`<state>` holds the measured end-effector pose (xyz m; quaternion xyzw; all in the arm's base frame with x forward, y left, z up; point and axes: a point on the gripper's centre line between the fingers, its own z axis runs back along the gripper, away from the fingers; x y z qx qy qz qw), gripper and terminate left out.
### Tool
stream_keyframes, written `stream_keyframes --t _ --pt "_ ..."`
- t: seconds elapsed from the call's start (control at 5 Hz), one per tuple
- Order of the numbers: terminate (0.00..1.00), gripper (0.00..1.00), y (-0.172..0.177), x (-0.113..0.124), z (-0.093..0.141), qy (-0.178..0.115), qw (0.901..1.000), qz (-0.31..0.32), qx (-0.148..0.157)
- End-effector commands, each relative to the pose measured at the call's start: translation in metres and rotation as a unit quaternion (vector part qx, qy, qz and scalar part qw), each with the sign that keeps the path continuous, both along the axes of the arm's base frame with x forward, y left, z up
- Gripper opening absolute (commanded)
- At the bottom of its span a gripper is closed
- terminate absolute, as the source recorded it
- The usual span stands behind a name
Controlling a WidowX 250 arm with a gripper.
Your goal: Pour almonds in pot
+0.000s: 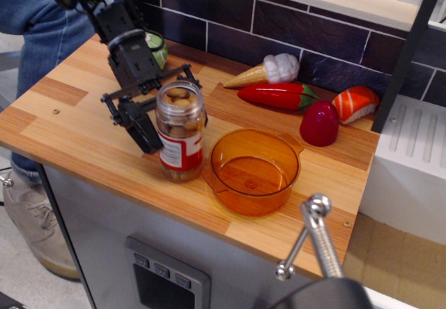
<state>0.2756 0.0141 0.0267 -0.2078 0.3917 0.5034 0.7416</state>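
I expect the almonds (180, 104) to bunch up at the jar's opening before they tumble out when I pour, because they are piled close below the clear jar's neck (180, 91).
The almonds (180, 101) fill a clear, lidless plastic jar (182, 148) with a red-and-white label, standing upright on the wooden counter. The orange translucent pot (240, 201) stands empty just right of the jar, nearly touching it. My gripper (167, 107) is open and straddles the jar. One black finger (143, 131) is at the jar's front left. The other finger is behind the jar's top, partly hidden. I cannot tell whether the fingers touch the jar.
A green cabbage toy (159, 46) lies behind the arm. An ice cream cone (268, 70), red pepper (279, 95), red round toy (319, 123) and salmon sushi (355, 103) lie along the tiled back wall. A metal handle (317, 236) stands in the foreground. A person (38, 19) sits at the left.
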Motion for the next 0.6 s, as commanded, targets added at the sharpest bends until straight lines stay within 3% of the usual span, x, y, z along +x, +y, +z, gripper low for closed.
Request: stream_keyframes --t 0.0,0.2,0.4 --pt "0.0 0.0 0.001 -0.001 0.021 -0.024 0.9994 0.023 0.002" --pt "0.0 0.0 0.008 0.009 0.031 -0.048 0.9977 0.042 0.024" --pt "0.0 0.0 0.012 0.028 0.056 -0.126 0.9857 0.058 0.095"
